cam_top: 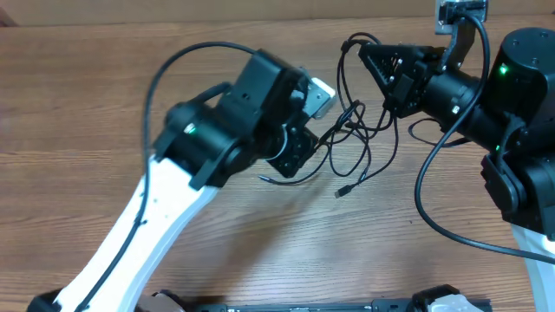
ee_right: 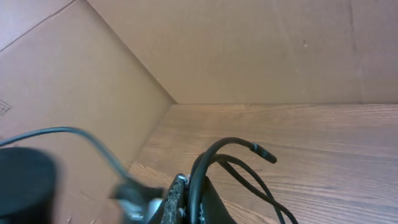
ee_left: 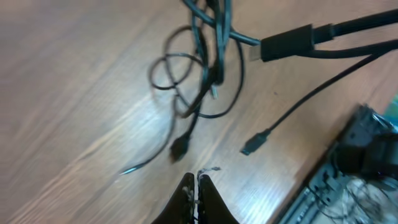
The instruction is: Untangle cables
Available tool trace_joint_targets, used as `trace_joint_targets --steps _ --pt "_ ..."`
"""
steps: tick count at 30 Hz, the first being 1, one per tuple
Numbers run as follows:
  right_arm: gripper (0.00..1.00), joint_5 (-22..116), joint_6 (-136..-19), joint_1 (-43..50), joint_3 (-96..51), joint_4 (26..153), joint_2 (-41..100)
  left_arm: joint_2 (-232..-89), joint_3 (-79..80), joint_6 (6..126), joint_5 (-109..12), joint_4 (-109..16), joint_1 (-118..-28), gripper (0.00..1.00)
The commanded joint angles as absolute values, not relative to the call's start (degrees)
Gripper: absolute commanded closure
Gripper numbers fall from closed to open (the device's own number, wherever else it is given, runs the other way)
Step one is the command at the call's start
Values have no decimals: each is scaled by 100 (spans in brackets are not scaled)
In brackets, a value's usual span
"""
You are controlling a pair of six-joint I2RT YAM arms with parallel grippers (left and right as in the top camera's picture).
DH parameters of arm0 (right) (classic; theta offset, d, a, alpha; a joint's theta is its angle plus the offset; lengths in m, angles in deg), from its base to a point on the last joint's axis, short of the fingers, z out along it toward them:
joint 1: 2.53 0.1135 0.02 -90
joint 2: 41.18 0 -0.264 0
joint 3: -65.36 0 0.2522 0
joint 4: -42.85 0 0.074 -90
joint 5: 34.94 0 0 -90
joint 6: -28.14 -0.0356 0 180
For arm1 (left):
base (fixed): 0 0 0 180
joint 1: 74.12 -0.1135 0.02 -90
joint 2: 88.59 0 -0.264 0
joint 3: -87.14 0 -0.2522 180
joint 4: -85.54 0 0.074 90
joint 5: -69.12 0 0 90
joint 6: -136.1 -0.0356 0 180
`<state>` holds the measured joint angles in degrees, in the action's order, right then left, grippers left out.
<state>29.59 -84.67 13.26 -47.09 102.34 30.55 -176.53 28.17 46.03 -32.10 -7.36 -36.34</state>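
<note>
The knot (cam_top: 352, 121) lies ahead of my left gripper's closed fingers, so my left gripper should open, reach in and grip the bundled cables (ee_left: 219, 65) before my right gripper pulls.
Thin black cables (cam_top: 357, 130) hang in a loose tangle above the wooden table between the two arms, with small plug ends (cam_top: 344, 191) trailing toward the front. My right gripper (cam_top: 362, 48) reaches in from the right and is shut on a cable loop (cam_top: 347, 45). In the right wrist view that cable (ee_right: 227, 146) rises from between the fingers (ee_right: 179, 194) and ends in a small plug (ee_right: 264, 154). My left gripper (cam_top: 290, 160) hangs just left of the tangle. In its wrist view the left gripper (ee_left: 198, 178) is shut on nothing, with the knot (ee_left: 199, 68) and loose plugs (ee_left: 252, 144) ahead of it.
A cardboard wall (ee_right: 124, 62) stands at the far side of the table. A black frame with wires (ee_left: 360, 162) runs along the table's front edge (cam_top: 303, 306). A mounted device (cam_top: 460, 13) sits at the top right.
</note>
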Motion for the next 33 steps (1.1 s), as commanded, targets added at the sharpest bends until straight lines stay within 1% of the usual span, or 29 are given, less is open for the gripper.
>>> trace_joint_targets --steps 1,2,3,4,6,8,12,15,28,29,33 --pt "96 2845 -8410 1348 -4899 10079 2880 -17360 2826 4979 -2519 -721 -3717 93" --pt "96 2681 -8410 1348 -4899 10018 2869 -17336 2826 4981 -2517 -721 -3742 81" --pt "96 2476 -8410 1350 -4899 9933 2869 -17323 2826 4979 -2524 -712 -3759 63" --pt "96 2262 -8419 1350 -4901 9856 2869 -17323 2826 4979 -2522 -697 -3759 50" --pt "96 1916 -8547 1350 -4901 9708 2869 -17354 2826 4970 -2493 -644 -3759 39" --pt "96 1824 -8864 1350 -4901 9577 2869 -17404 2826 4926 -2487 -601 -3763 39" --pt "96 1785 -9352 1350 -4904 9454 2863 -17515 2826 4909 -2491 -592 -3763 45" --pt "96 1562 -9535 1363 -4904 9424 2865 -17548 2826 4909 -2493 -638 -3763 47" --pt "96 1468 -9789 1440 -4904 9113 2871 -17550 2823 4907 -3029 -898 -3761 47" --pt "96 1494 -9789 1440 -4901 9115 2880 -17550 2823 4904 -3079 -902 -3761 48" --pt "96 1512 -9813 1440 -4901 9094 2893 -17550 2823 4907 -3289 -946 -3761 60"
